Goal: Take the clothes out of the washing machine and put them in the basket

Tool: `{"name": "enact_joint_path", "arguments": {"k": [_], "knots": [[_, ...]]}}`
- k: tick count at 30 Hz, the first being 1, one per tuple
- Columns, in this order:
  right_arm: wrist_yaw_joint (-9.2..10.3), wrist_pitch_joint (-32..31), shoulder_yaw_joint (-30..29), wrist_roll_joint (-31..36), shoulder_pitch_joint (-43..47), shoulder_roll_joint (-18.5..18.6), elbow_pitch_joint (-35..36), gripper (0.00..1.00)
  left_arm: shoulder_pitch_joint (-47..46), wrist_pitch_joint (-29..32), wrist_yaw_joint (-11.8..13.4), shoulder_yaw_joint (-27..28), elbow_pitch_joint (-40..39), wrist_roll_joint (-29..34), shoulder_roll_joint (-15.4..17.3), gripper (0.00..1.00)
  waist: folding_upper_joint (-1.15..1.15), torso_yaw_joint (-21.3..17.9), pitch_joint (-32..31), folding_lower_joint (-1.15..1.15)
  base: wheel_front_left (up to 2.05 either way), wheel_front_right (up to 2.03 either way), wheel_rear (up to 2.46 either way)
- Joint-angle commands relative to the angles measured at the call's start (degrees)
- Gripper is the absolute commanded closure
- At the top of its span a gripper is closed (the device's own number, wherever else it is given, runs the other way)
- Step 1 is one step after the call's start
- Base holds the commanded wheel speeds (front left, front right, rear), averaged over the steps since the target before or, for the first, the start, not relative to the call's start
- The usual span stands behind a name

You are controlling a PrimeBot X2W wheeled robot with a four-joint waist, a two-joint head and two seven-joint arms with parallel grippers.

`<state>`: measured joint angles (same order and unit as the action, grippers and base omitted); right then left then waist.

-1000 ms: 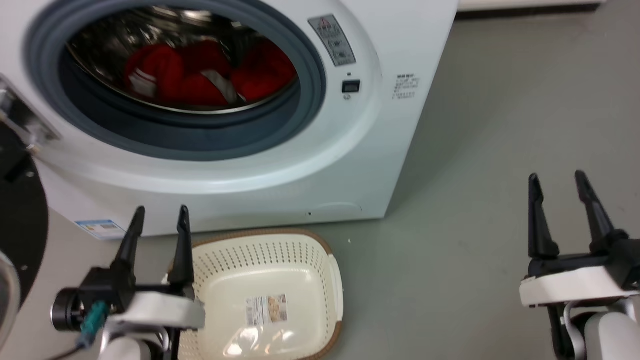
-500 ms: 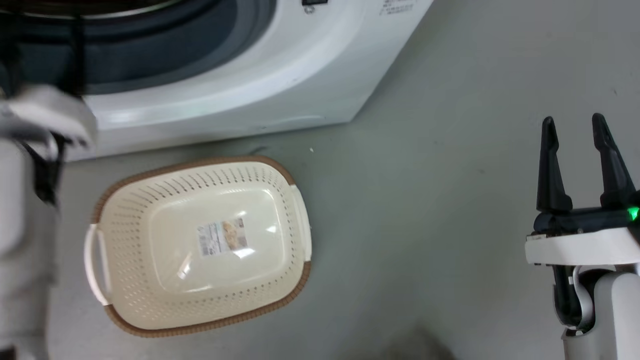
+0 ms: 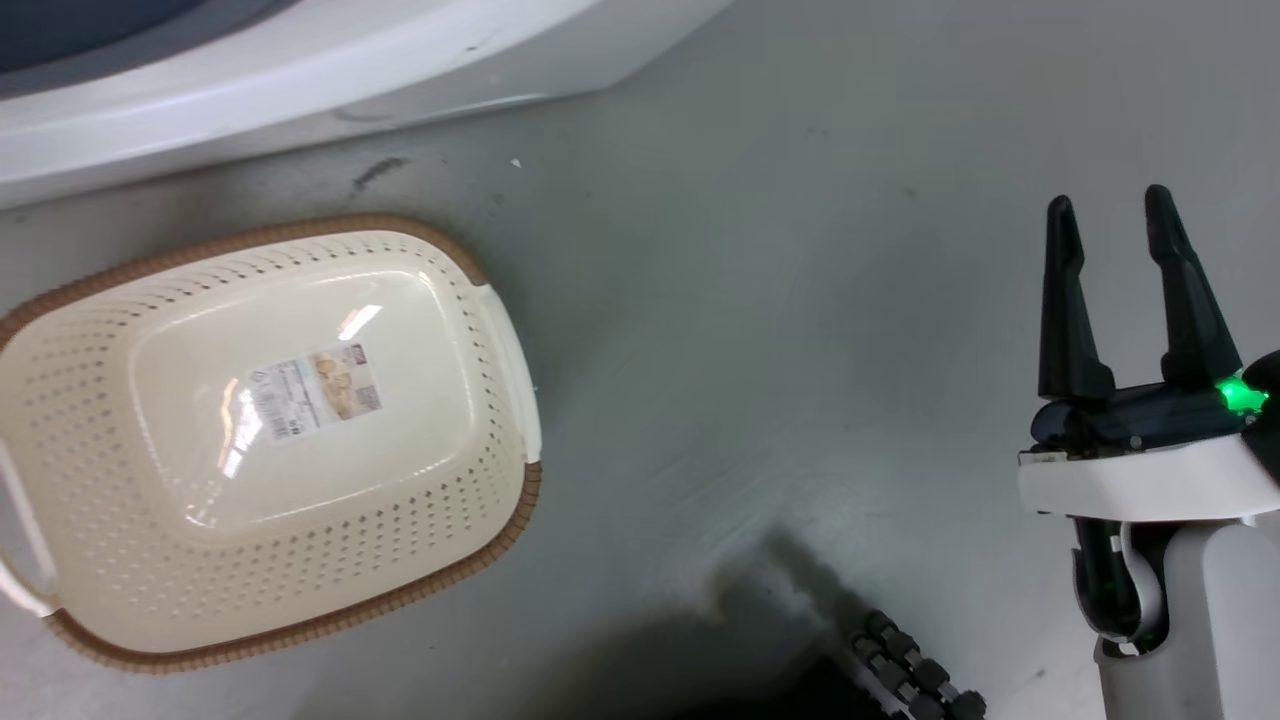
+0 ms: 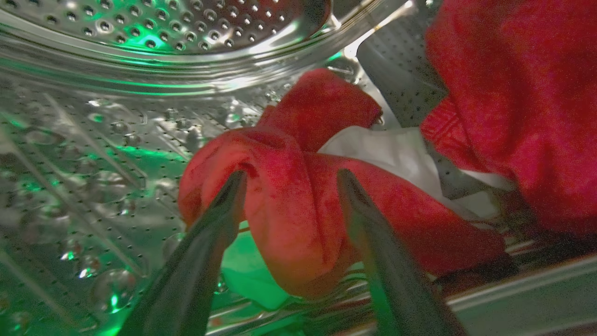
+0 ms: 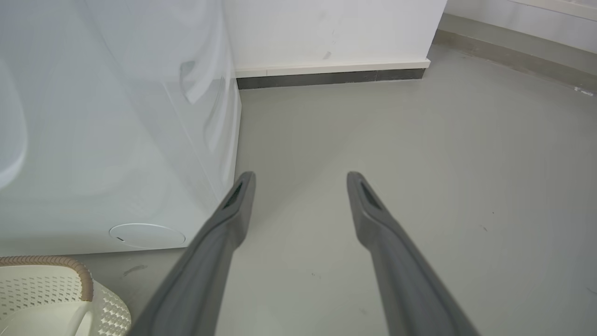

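My gripper will pull the rolled fold (image 4: 294,193), and the rolled fold will come out by itself, because grey drum (image 4: 400,81) shows between it and the hanging red fabric.
Inside the washing machine's perforated steel drum (image 4: 116,140), my left gripper (image 4: 291,175) is open, its two fingers astride a rolled fold of the red clothes (image 4: 289,224). A white panel (image 4: 387,149) lies behind that fold, and more red fabric (image 4: 513,93) hangs at the right. The cream basket (image 3: 250,232) with its brown rim sits empty on the floor just in front of the washing machine (image 3: 300,60). My right gripper (image 3: 1110,200) hangs open over bare floor, well to the right of the basket. In the right wrist view, the right gripper (image 5: 301,175) holds nothing, with the basket (image 5: 46,280) at lower left.
Grey floor (image 3: 750,300) spreads between the basket and my right arm. A dark ribbed part (image 3: 910,670) and its shadow lie at the bottom of the head view. The washer's white side (image 5: 116,140) and a wall with a dark baseboard (image 5: 326,77) stand ahead of the right gripper.
The head camera has tilted down, so the porthole and the left arm have left its view and the basket now sits further left. The right gripper stays open but has moved lower.
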<state>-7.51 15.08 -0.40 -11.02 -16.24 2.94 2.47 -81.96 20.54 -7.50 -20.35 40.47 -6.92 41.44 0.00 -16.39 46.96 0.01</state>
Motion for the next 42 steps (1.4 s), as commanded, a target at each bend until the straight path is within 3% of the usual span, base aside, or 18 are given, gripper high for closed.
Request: {"name": "enact_joint_path", "arguments": {"k": [1,8,13,17,24,25,26,36,42], "knots": [[0.04,0.14,0.60,-0.33,-0.54,-0.10,0.50,0.00,-2.54,2.37,0.09,-1.13,0.44,-0.19,1.30,0.00,0.00,-2.26,2.67,-0.01,0.00,0.00,0.00],[0.04,0.14,4.88,-1.83,0.53,-0.09,1.25,0.00,-13.23,14.84,0.09,-5.48,3.22,-2.95,6.59,0.00,0.00,-5.88,6.32,-0.01,0.00,0.00,0.00],[0.05,0.14,6.23,-2.70,1.91,-0.09,2.39,0.00,-17.35,20.62,0.09,-7.72,3.49,-5.55,8.41,0.00,0.00,-7.81,8.34,-0.01,0.00,0.00,0.00],[0.05,0.15,5.80,-3.47,2.62,-0.09,3.04,0.00,-18.77,21.39,0.09,-9.86,3.51,-7.32,9.89,0.00,0.00,-7.87,9.02,-0.01,0.00,0.00,0.00],[0.04,0.14,4.97,-4.31,3.50,-0.09,4.17,0.00,-19.38,20.08,0.09,-10.69,6.54,-8.82,9.53,0.00,0.00,-7.78,9.81,-0.01,0.00,0.00,0.00],[0.05,0.14,4.86,-4.46,3.57,-0.09,4.18,0.00,-19.38,19.93,0.09,-10.87,6.98,-9.15,9.26,0.75,0.00,-7.70,9.86,-0.01,0.00,0.00,0.00],[0.04,0.14,4.79,-4.40,3.56,-0.09,4.18,0.00,-19.65,19.54,0.09,-10.99,7.23,-9.26,9.04,1.00,0.00,-7.63,9.92,-0.01,0.00,0.00,0.00],[0.05,0.14,4.54,-3.79,0.68,-0.09,3.57,0.00,-20.60,12.32,0.09,-12.03,8.22,-10.00,8.26,1.00,0.00,-7.28,9.08,-0.01,0.00,0.00,0.00],[0.05,0.14,1.63,-1.23,-0.12,-0.09,2.55,0.00,-16.32,3.83,0.22,-11.73,10.56,-12.38,5.22,1.00,0.00,-4.57,4.15,-0.01,0.00,0.00,0.00]]}}
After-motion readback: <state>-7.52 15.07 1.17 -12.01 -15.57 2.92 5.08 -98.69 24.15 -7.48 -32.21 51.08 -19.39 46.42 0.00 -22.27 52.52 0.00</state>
